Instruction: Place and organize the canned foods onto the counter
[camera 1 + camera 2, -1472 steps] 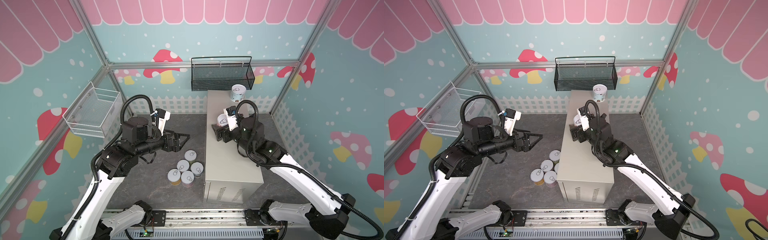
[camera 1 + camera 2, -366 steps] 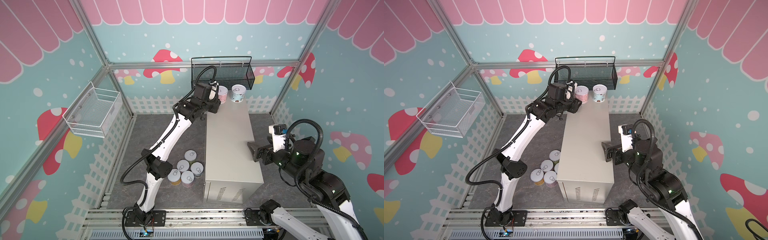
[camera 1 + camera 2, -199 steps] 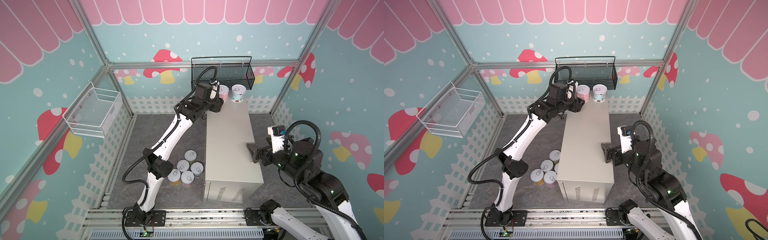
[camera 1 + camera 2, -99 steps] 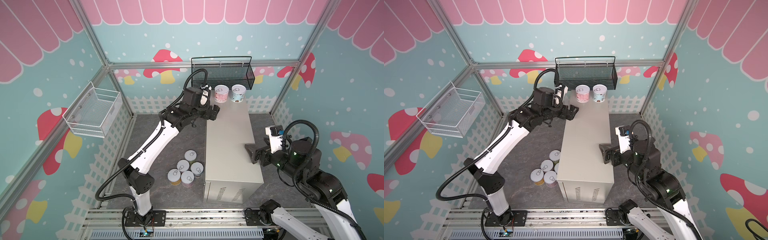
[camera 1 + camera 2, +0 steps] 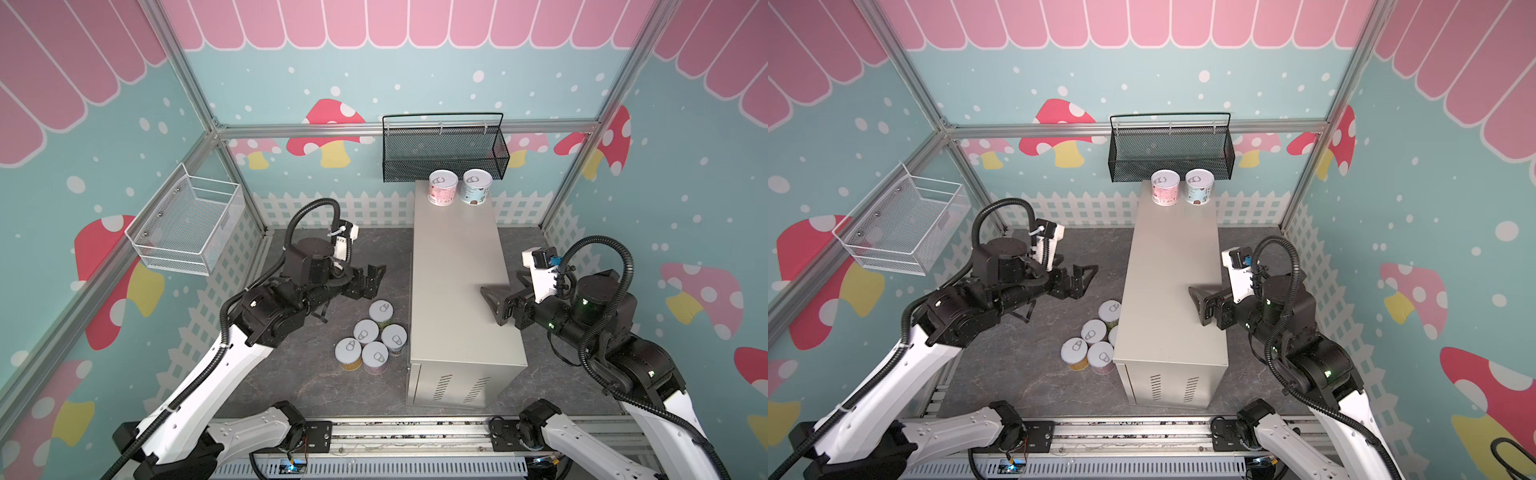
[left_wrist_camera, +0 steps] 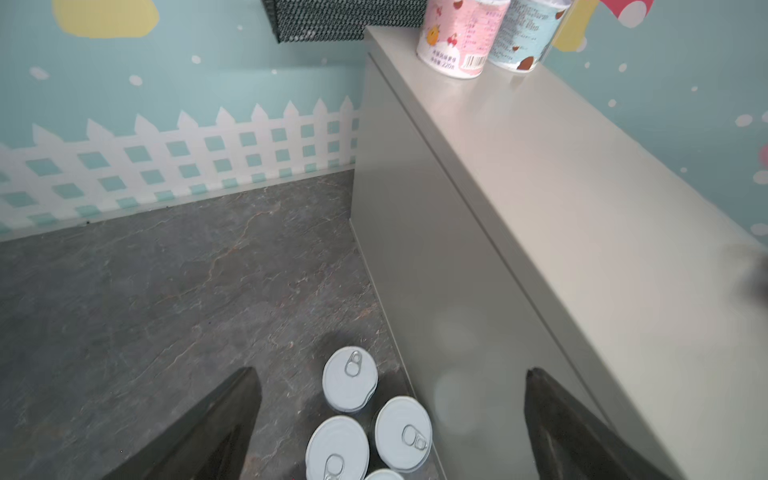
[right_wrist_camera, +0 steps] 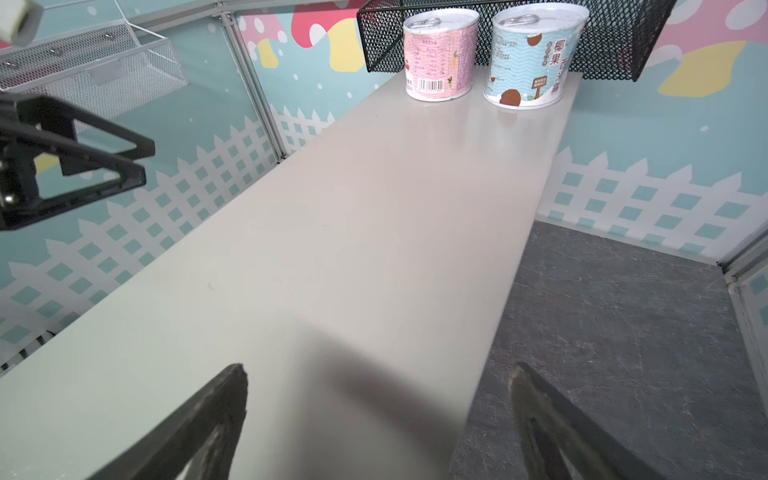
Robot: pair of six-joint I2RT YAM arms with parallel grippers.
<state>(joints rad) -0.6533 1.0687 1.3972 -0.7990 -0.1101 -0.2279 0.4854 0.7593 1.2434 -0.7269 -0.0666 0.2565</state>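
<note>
Open floor [image 5: 326, 365] lies beside the yellow can at the cluster's near corner, so my left gripper should stay open and lower until it straddles the yellow can's lid [image 5: 348, 349].
Two canned foods stand upright side by side at the far end of the counter [image 5: 457, 270]: a pink can [image 5: 442, 188] and a white-blue can [image 5: 476, 187]. Several more cans [image 5: 366, 331] sit clustered on the dark floor against the counter's left side, lids up, and show in the left wrist view [image 6: 350, 378]. My left gripper [image 5: 374, 276] hangs open and empty just behind that cluster. My right gripper [image 5: 490, 305] is open and empty over the counter's right edge, near its middle. Both wrist views show wide, empty jaws.
A black mesh basket [image 5: 444, 153] hangs on the back wall right above the two placed cans. A white wire basket [image 5: 187, 226] is mounted on the left wall. The front rail [image 5: 374, 432] carries both arm bases.
My left gripper opened, let go of the pink can beside the white-blue one, and swung back over the floor near the cluster. The right arm stayed at the counter's right edge, drifting slightly left.
</note>
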